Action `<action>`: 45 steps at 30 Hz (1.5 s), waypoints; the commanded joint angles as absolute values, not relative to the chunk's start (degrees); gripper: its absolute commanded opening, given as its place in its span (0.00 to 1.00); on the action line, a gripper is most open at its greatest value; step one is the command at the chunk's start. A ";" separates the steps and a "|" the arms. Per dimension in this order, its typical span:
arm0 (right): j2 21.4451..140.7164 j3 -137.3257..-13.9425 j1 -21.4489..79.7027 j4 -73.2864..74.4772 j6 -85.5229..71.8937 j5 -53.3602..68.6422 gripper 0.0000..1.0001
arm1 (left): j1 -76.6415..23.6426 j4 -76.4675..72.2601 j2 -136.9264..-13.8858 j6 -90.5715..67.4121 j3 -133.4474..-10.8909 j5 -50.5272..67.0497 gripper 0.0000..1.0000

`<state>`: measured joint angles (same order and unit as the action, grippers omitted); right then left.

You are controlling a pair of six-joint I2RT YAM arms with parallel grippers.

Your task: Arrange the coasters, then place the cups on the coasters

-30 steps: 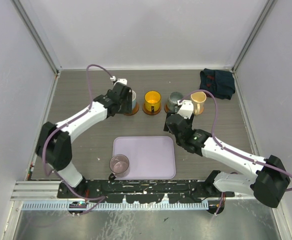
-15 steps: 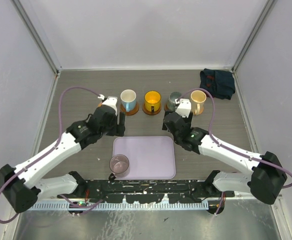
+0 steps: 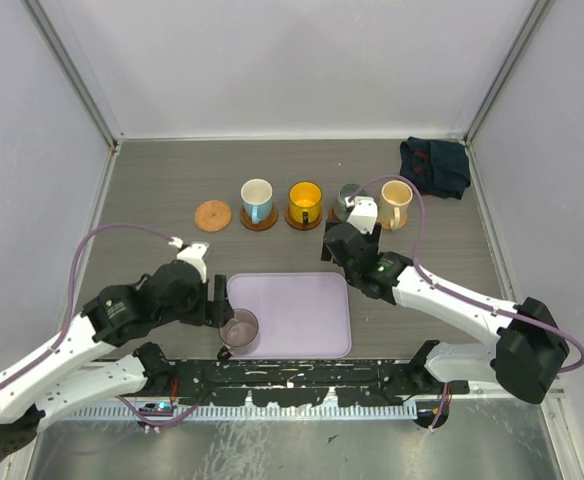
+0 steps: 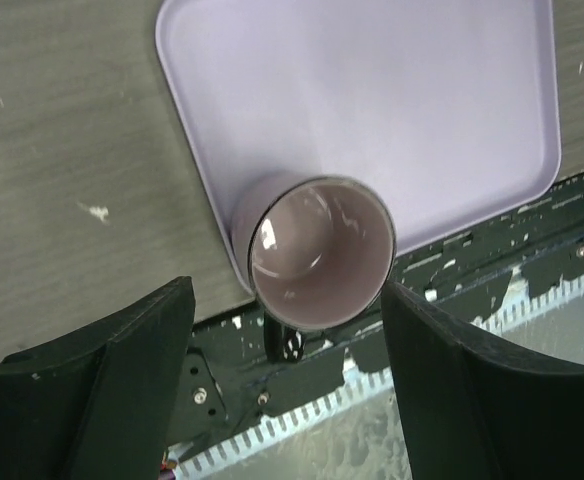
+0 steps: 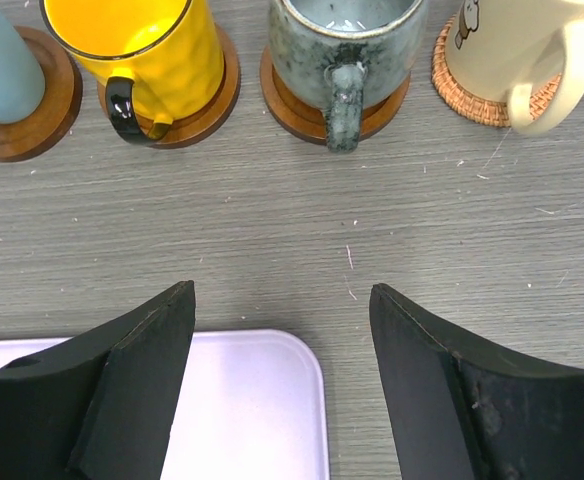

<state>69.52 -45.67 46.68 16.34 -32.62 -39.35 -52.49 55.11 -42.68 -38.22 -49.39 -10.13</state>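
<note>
My left gripper should keep going down until its open fingers are on both sides of the handle [image 3: 224,353], then close. The purple cup's black handle [image 4: 284,341] points into the gap between those fingers.
An empty brown coaster [image 3: 212,214] lies at the left end of the back row. To its right, the white-and-blue cup [image 3: 257,200], orange cup [image 3: 305,203], grey-green cup [image 3: 350,200] and cream cup [image 3: 397,203] each stand on a coaster. The purple cup [image 3: 239,328] stands on the near left corner of the lavender tray [image 3: 302,310]. My left gripper [image 3: 219,303] is open beside it; in the left wrist view the purple cup [image 4: 322,250] sits between the fingertips, unheld. My right gripper [image 5: 282,300] hangs open and empty over bare table, short of the grey-green cup [image 5: 342,50].
A dark blue cloth [image 3: 435,165] lies in the back right corner. Grey walls close in the left, back and right sides. A metal rail [image 3: 292,375] runs along the near edge just in front of the purple cup. The tray's corner [image 5: 242,400] lies below my right gripper.
My left arm has pulled back from the white-and-blue cup to the purple cup at the near edge, uncovering the empty coaster. Its jaws have widened. My right gripper has drifted slightly left.
</note>
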 commanded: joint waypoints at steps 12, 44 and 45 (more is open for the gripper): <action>72.04 -49.15 46.14 13.99 -32.26 -36.79 0.75 | -56.11 58.35 -36.24 -45.02 -41.02 -2.79 0.79; 69.97 -47.82 46.06 14.15 -33.48 -38.17 0.75 | -66.19 47.50 -39.37 -52.65 -29.70 -10.29 0.42; 70.04 -47.78 46.08 14.15 -33.48 -38.15 0.75 | -66.25 47.52 -39.56 -52.68 -29.57 -10.37 0.40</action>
<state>71.64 -46.74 46.28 16.23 -32.73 -37.41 -65.91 51.29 -39.16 -53.01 -29.95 -8.19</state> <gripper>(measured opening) 0.752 0.433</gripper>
